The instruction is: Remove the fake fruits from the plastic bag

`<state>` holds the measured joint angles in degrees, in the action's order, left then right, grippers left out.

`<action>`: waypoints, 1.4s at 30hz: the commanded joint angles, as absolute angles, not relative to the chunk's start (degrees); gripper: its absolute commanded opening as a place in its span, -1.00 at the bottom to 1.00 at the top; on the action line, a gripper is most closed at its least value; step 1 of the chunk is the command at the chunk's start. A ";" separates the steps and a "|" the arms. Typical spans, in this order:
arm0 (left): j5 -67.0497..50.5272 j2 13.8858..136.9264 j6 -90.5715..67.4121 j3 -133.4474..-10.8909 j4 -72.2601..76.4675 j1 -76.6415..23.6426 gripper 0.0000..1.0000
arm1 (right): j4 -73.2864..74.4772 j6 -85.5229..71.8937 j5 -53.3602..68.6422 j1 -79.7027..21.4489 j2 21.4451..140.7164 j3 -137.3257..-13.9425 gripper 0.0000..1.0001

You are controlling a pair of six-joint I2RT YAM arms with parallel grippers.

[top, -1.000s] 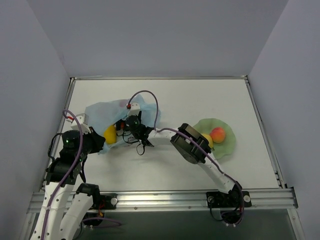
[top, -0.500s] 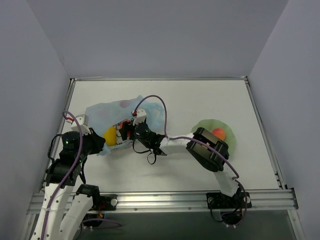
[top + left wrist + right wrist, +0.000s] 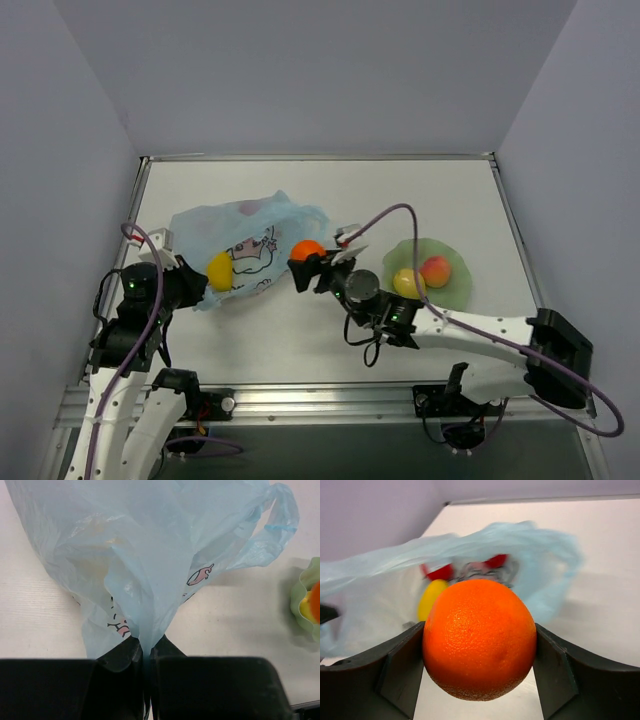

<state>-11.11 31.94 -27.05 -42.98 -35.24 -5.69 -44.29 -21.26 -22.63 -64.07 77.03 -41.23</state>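
Observation:
The orange ball point(image 3: 307, 250) is clear of the plastic bag. My right gripper should keep carrying it until it is hanging over the green dish's open back point(image 3: 417, 253), and then let go.
The light-blue plastic bag point(image 3: 245, 235) with its cartoon print lies at the left of the table; it fills the left wrist view point(image 3: 150, 555). My left gripper point(image 3: 190, 285) is shut on the bag's near edge point(image 3: 146, 650). A yellow fruit point(image 3: 220, 270) shows inside the bag, and also in the right wrist view point(image 3: 431, 597). My right gripper point(image 3: 308, 262) is shut on an orange, held just outside the bag's right side; the orange fills the right wrist view point(image 3: 479, 637) between both fingers.
A pale green scalloped dish point(image 3: 455, 290) at the right holds a yellow fruit point(image 3: 405, 283) and a red-orange fruit point(image 3: 435, 270). Its edge shows in the left wrist view point(image 3: 300, 602). Walls enclose the table on three sides.
My right gripper has drawn back out of the bag to the right with the orange in it. The left gripper has kept its hold on the bag.

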 commanded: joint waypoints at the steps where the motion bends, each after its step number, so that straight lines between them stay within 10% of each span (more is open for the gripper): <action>1: -12.13 31.11 -27.07 -45.18 -33.58 -5.10 -0.95 | -32.38 -25.82 -37.96 -58.64 62.73 -34.91 -0.40; 8: -13.62 30.59 -27.16 -45.00 -32.96 -4.75 -0.95 | -13.02 -29.45 -39.48 -40.10 42.37 -25.93 -0.40; 26: -13.53 29.88 -26.98 -45.09 -33.40 -4.75 -0.95 | -24.61 -27.24 -25.93 -22.68 68.90 -31.91 -0.21; 33: -13.89 30.06 -26.98 -45.09 -33.22 -4.75 -0.95 | -24.70 -27.42 -29.88 -22.59 60.21 -28.12 0.57; 42: -13.45 30.15 -27.07 -45.09 -33.40 -4.66 -0.95 | -16.88 -25.40 -29.53 -22.50 55.82 -31.20 0.94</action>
